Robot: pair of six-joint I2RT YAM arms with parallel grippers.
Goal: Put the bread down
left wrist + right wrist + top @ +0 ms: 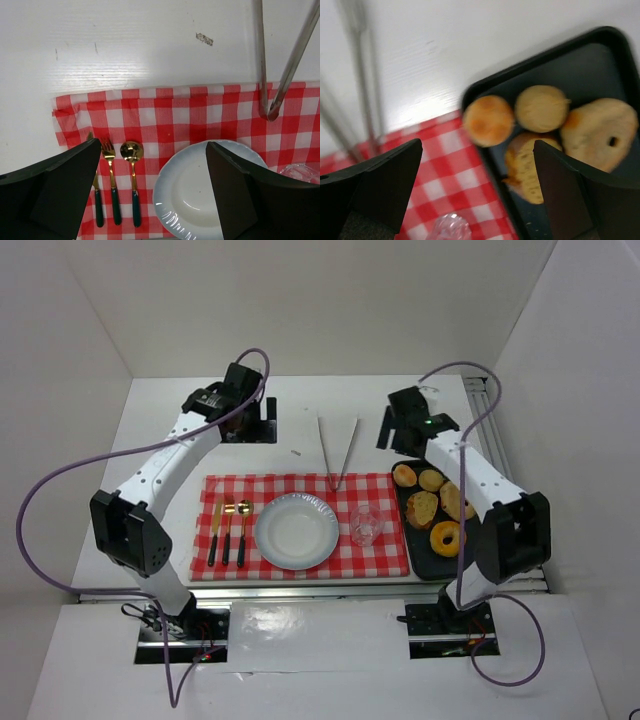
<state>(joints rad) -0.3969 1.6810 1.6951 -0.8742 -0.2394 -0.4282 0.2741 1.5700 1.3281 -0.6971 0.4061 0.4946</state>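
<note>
The black tray of bread (440, 518) is a long way from my left gripper, so my right gripper should pick up the metal tongs (344, 468) first and then carry bread to the plate.
The bread lies on a black tray (428, 562) at the right: two small round buns (405, 475) (432, 480) and a rough-topped brown piece (421, 508). In the right wrist view the buns (488, 120) (541, 108) and the rough piece (527, 170) lie on the tray (600, 55). My right gripper (403, 425) (477, 147) is open and empty, high above the tray's far left corner. My left gripper (242, 405) (153, 145) is open and empty, high above the far left of the cloth. A white plate (296, 531) (190, 185) sits mid-cloth.
A red checked cloth (380, 555) carries a gold fork, knife and spoon (228, 530) and a clear glass (366, 526). Metal tongs (337, 450) lie beyond the cloth. An orange ring doughnut (446, 538) and a pale flat piece (600, 131) share the tray. White walls enclose the table.
</note>
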